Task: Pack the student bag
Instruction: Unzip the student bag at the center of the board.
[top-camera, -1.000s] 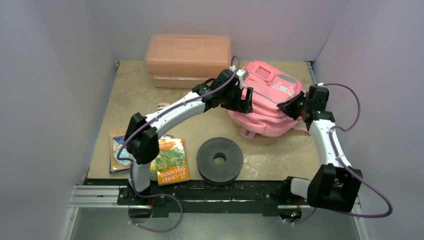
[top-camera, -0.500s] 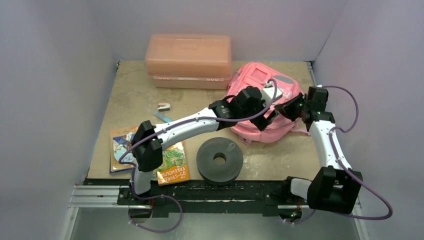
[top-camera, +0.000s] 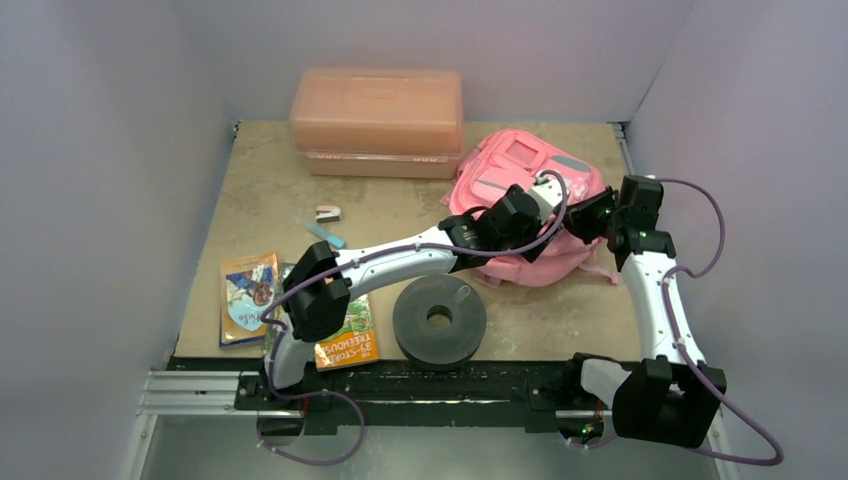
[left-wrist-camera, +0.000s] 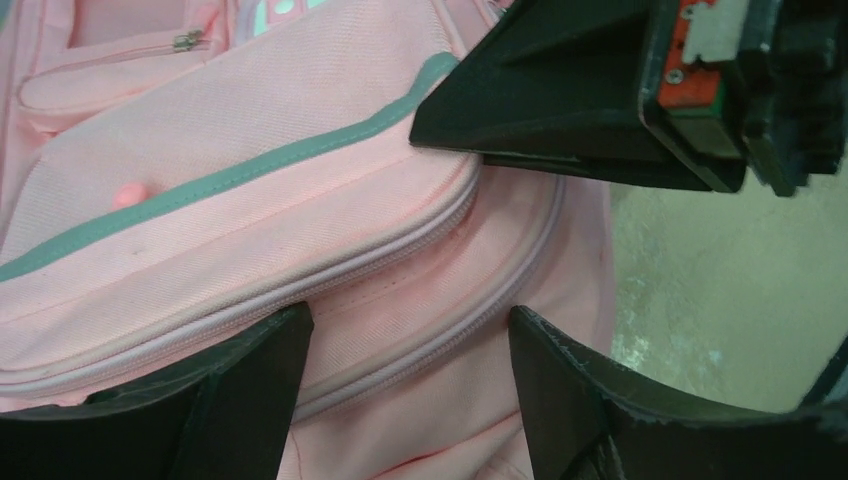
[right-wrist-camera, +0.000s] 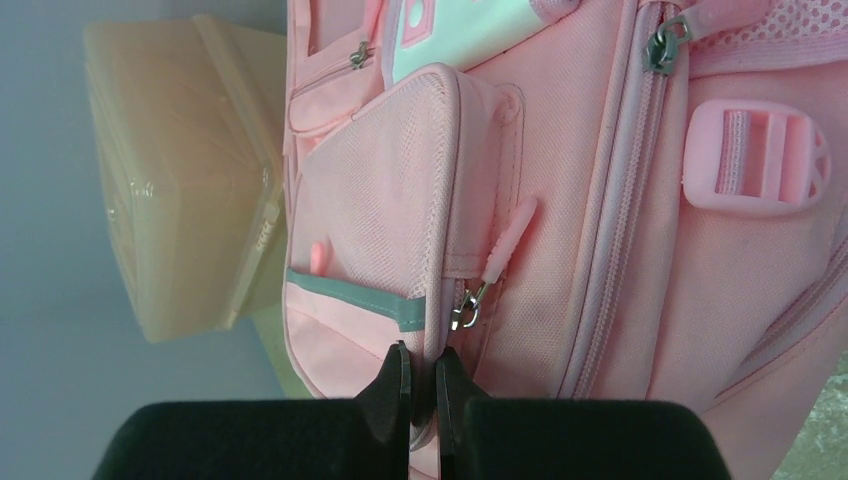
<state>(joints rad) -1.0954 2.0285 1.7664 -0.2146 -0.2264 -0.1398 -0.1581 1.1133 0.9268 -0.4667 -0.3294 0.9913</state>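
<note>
The front pocket's edge (right-wrist-camera: 432, 338) is pinched in my right gripper, so my left gripper should hold the zipper seam tight before my right gripper goes to the main zipper pull (right-wrist-camera: 668, 42).
The student bag (top-camera: 515, 170) is a soft pink backpack lying at the back right of the table. My left gripper (top-camera: 541, 236) is open and hovers over the bag's near side. In the left wrist view its fingers straddle a zipper line (left-wrist-camera: 420, 345) on the bag (left-wrist-camera: 250, 200) and are closing on it. My right gripper (top-camera: 579, 216) is shut on the edge of the bag's front pocket. In the right wrist view (right-wrist-camera: 423, 385) it pinches the pocket seam just below a zipper pull (right-wrist-camera: 490, 275). The right gripper also shows in the left wrist view (left-wrist-camera: 620, 95).
A rigid salmon-pink box (top-camera: 378, 115) stands at the back, left of the bag, and shows in the right wrist view (right-wrist-camera: 170, 180). A black ring-shaped disc (top-camera: 439, 320) lies at the front centre. Books (top-camera: 250, 295) (top-camera: 345, 330), a small stapler (top-camera: 327, 213) and a blue stick (top-camera: 327, 235) lie at the left.
My left arm has swung right from the bag's left side to over its near side. The right gripper has kept its hold on the bag, and the bag has shifted slightly.
</note>
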